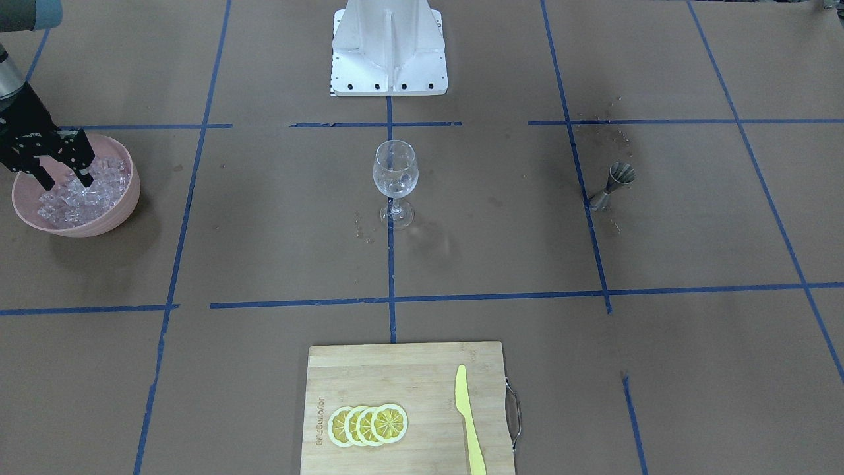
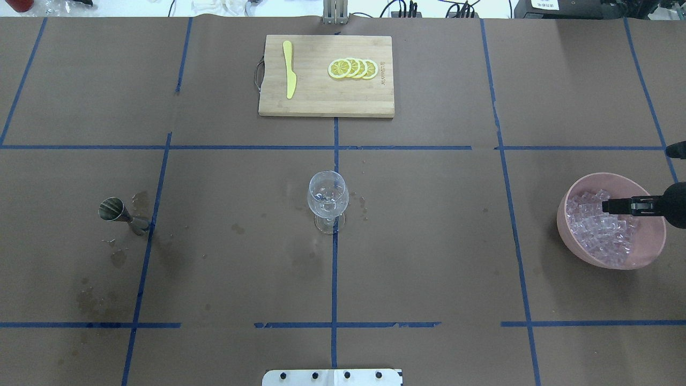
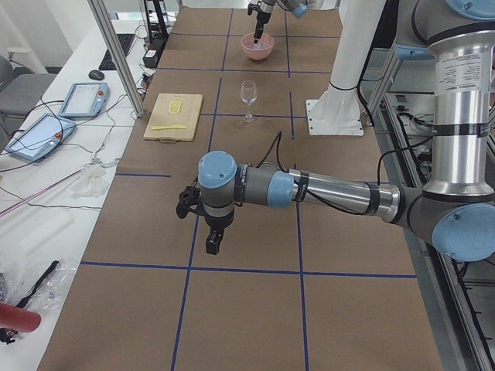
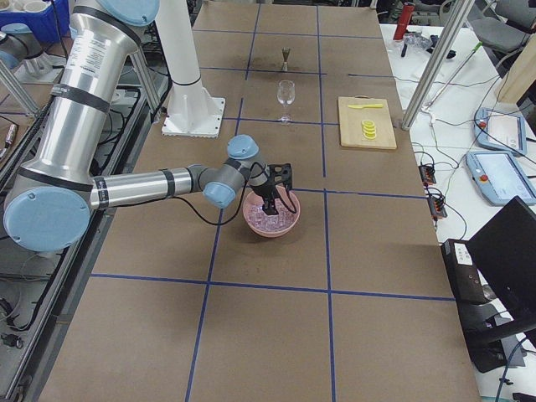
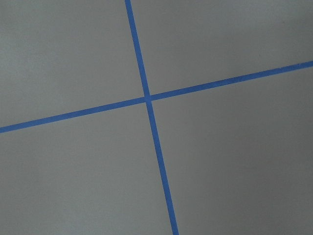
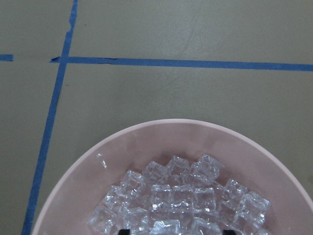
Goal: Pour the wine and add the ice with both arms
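The ice cube (image 1: 70, 191) will come away from the pile when I lift it, because crisp edges and gaps (image 6: 182, 196) separate the cubes in the pink bowl.
The ice (image 1: 86, 198) fills a pink bowl (image 1: 128, 191), which also shows in the overhead view (image 2: 563, 214). My right gripper (image 1: 64, 179) hangs over the bowl with its fingers spread open and their tips down among the cubes; nothing is held between them. The right wrist view shows the ice (image 6: 181, 196) just below the camera. The wine glass (image 1: 395, 178) stands upright mid-table, clear, with no dark liquid visible. My left gripper (image 3: 203, 228) hovers high over bare table far from the glass; I cannot tell whether it is open or shut.
A metal jigger (image 1: 613, 185) stands on the robot's left side beside wet stains. A wooden cutting board (image 1: 409, 369) on the far side holds lemon slices (image 1: 368, 424) and a yellow knife (image 1: 469, 422). The white pedestal base (image 1: 389, 49) is behind the glass.
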Robot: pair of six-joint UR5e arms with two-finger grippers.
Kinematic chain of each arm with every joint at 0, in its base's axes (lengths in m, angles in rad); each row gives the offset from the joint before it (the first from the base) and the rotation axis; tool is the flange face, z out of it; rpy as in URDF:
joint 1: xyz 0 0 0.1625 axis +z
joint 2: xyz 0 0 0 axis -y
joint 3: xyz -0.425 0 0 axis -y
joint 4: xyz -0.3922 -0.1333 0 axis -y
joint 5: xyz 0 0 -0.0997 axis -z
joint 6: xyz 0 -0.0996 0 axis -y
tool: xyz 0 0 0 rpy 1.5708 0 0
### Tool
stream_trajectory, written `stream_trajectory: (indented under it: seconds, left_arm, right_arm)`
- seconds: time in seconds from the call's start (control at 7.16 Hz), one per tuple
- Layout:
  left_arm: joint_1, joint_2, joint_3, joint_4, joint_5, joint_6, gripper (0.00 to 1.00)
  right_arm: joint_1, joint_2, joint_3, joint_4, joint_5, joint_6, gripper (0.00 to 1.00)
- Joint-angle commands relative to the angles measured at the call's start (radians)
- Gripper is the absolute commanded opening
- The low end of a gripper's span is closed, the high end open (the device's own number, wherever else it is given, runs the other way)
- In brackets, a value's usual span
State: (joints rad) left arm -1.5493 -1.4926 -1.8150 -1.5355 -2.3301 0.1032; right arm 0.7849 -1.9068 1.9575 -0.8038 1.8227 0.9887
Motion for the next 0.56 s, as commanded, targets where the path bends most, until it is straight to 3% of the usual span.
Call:
stream_trajectory:
  seconds: [0.0,0.14,0.28,0.42]
  left_arm:
    - [0.0,0.0,0.002,0.0,-0.001,0.001,1.0]
    - [0.0,0.0,0.002,0.0,-0.002,0.001,1.0]
    - [0.0,0.0,0.002,-0.002,-0.002,0.001,1.0]
    - [0.0,0.0,0.003,-0.002,-0.002,0.001,1.0]
  right_arm:
    - [-0.035,0.003,-0.014,0.0,-0.029,-0.008,0.69]
    - [-0.048,0.002,-0.018,-0.002,-0.029,-0.01,0.69]
    - [-0.055,-0.001,-0.02,-0.002,-0.029,-0.013,0.61]
    - [-0.053,-0.003,-0.02,-0.003,-0.029,-0.018,0.25]
